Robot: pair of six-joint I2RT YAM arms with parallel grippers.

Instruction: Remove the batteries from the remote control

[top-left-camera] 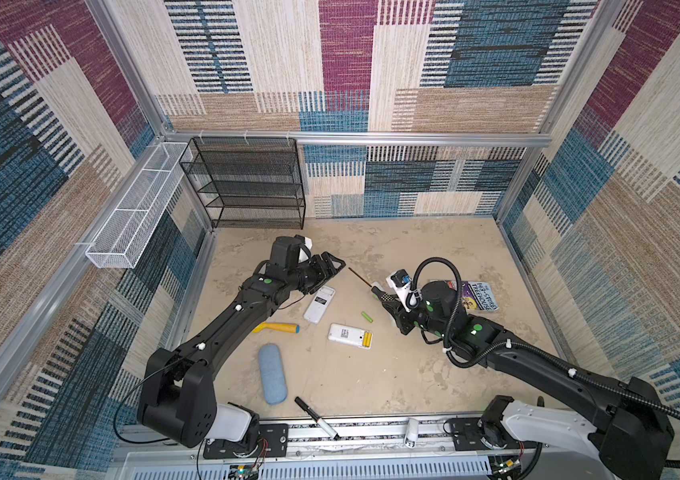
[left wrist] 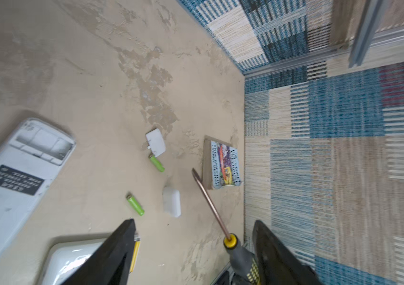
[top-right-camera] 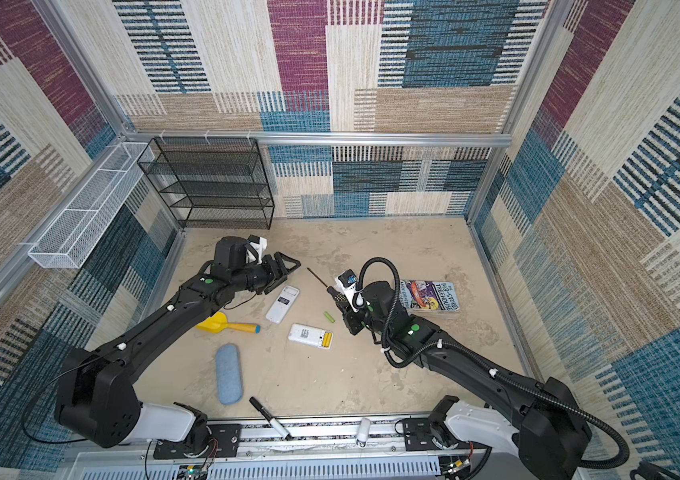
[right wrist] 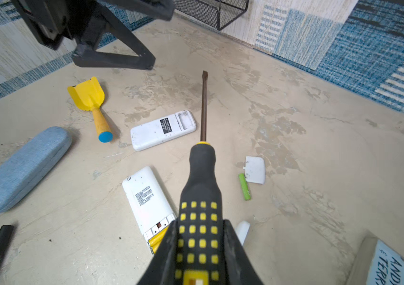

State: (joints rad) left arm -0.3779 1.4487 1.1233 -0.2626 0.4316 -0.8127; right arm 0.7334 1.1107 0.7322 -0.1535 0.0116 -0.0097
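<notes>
My right gripper should move back while my left gripper holds and turns the remote (top-left-camera: 344,333), because the screwdriver's tip reaches past the yellow batteries (top-left-camera: 367,340) in the loose remote.
A white remote control (top-left-camera: 344,333) lies back up with two yellow batteries (top-left-camera: 367,339) in its open bay. A second remote (top-left-camera: 319,304) (right wrist: 162,129) has an empty bay. Two lime green batteries (left wrist: 156,163) (left wrist: 135,204) lie loose on the floor, and only one of them (top-left-camera: 367,316) shows in both top views. My right gripper (right wrist: 199,246) (top-left-camera: 392,307) is shut on the handle of a black-and-yellow screwdriver (right wrist: 203,172), whose shaft points to the back left. My left gripper (top-left-camera: 336,269) (left wrist: 196,241) hangs open above that remote, holding nothing.
Two white battery covers (left wrist: 156,143) (left wrist: 171,204) lie by the green batteries. A yellow scoop (top-left-camera: 276,328), blue glasses case (top-left-camera: 272,374) and black marker (top-left-camera: 315,417) lie front left. A book (top-left-camera: 475,295) is behind the right arm. A black mesh shelf (top-left-camera: 247,183) stands at the back wall.
</notes>
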